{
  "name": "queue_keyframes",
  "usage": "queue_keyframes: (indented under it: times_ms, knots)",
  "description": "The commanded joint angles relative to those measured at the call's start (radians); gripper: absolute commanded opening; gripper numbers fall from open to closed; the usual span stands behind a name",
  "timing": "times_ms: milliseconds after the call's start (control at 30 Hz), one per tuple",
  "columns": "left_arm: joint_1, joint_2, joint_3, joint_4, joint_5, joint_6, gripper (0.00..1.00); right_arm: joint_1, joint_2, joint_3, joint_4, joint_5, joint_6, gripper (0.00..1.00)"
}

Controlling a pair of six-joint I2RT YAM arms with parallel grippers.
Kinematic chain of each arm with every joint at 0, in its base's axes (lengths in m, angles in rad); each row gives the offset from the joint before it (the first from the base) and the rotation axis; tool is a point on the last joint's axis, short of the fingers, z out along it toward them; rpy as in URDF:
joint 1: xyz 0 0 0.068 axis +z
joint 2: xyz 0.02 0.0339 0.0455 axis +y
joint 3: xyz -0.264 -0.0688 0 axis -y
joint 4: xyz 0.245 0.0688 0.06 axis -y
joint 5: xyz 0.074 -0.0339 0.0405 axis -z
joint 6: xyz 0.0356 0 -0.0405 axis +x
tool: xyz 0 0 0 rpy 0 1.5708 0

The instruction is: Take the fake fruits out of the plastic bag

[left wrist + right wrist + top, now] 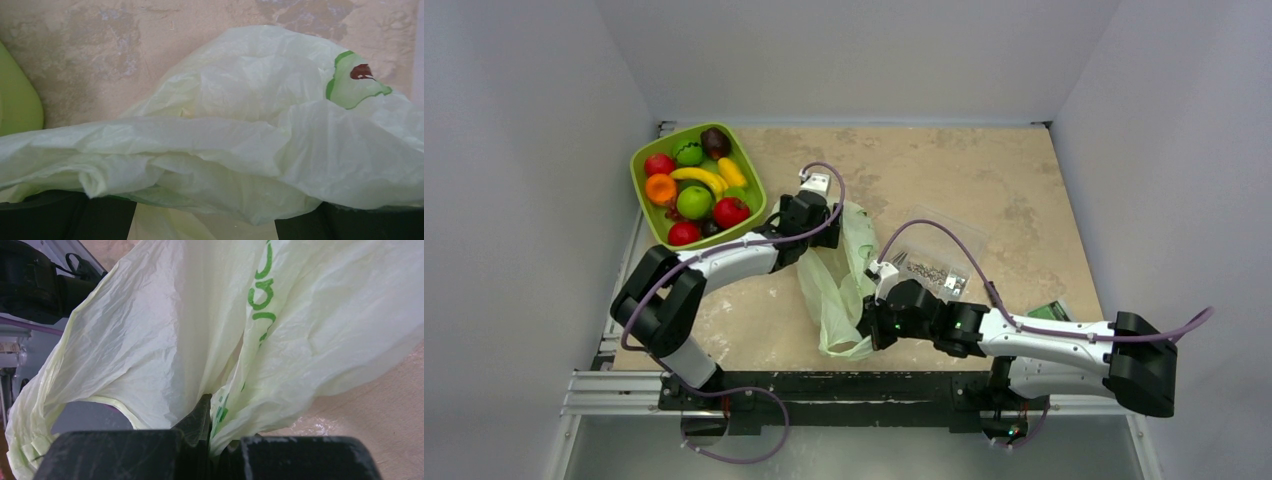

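I should move back toward the bag's open end (823,272) and grip the fruit there, because the bag's fold (200,150) drapes over my left gripper's open fingers and hides the fruit.
The pale green plastic bag (839,290) lies limp in the middle of the table, and no fruit shape shows inside it. My right gripper (869,325) is shut on its near end; the right wrist view shows the film (165,330) pinched between the closed jaws (212,407). My left gripper (809,215) is at the bag's far end. In the left wrist view its jaws stand wide apart (205,220) with the bag (225,110) draped over them, hiding the tips. A red (731,211), a light green (694,202) and a small yellow fruit (732,172) lie in the green bowl (646,150).
The bowl at the back left also holds a banana (699,177), an orange fruit (661,188) and several others. A clear box of screws (929,265) stands right of the bag. A small green item (1054,310) lies by the right arm.
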Motion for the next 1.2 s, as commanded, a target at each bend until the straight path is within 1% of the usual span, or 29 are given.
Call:
queue_keyframes:
  times_ms: [0,67,267,333,500,600,700,733,900,1000,1067,1133,1167]
  knots:
    - [0.014,0.017,0.054,0.076,-0.179,0.091,0.78,0.014,-0.024,-0.001,-0.005,-0.037,0.004,0.0]
    - [0.014,0.03,0.069,0.089,-0.167,0.095,0.76,0.014,-0.025,0.0,-0.01,-0.034,0.004,0.0]
    - [0.012,0.09,0.123,0.064,-0.156,0.072,0.77,0.014,-0.03,0.004,-0.016,-0.034,0.004,0.0]
    - [0.011,0.101,0.131,0.067,-0.146,0.071,0.75,0.014,-0.03,0.003,-0.016,-0.034,0.005,0.0]
    - [0.01,0.1,0.125,0.088,-0.14,0.08,0.53,0.014,-0.033,0.002,-0.017,-0.035,0.003,0.0]
    - [0.009,0.063,0.11,0.079,-0.103,0.072,0.36,0.014,-0.035,-0.003,-0.015,-0.031,0.003,0.0]
    - [0.011,-0.004,0.091,0.046,-0.036,0.05,0.32,0.014,-0.03,-0.005,-0.004,-0.029,0.001,0.0]
    - [0.01,-0.028,0.089,0.022,-0.008,0.041,0.28,0.014,-0.024,-0.005,0.0,-0.028,-0.002,0.0]
    - [0.015,-0.132,0.071,-0.116,0.131,-0.015,0.25,0.014,0.017,0.007,0.017,-0.028,-0.014,0.0]
    - [0.02,-0.148,0.076,-0.198,0.22,-0.022,0.25,0.014,0.029,0.012,0.028,-0.031,-0.022,0.0]
    - [0.021,-0.138,0.079,-0.254,0.257,-0.04,0.28,0.014,0.032,0.013,0.029,-0.029,-0.025,0.0]
    - [0.023,-0.129,0.05,-0.251,0.31,-0.056,0.34,0.014,0.034,0.014,0.037,-0.029,-0.025,0.0]
    - [0.022,-0.128,0.029,-0.229,0.338,-0.063,0.37,0.014,0.035,0.012,0.039,-0.029,-0.025,0.1]
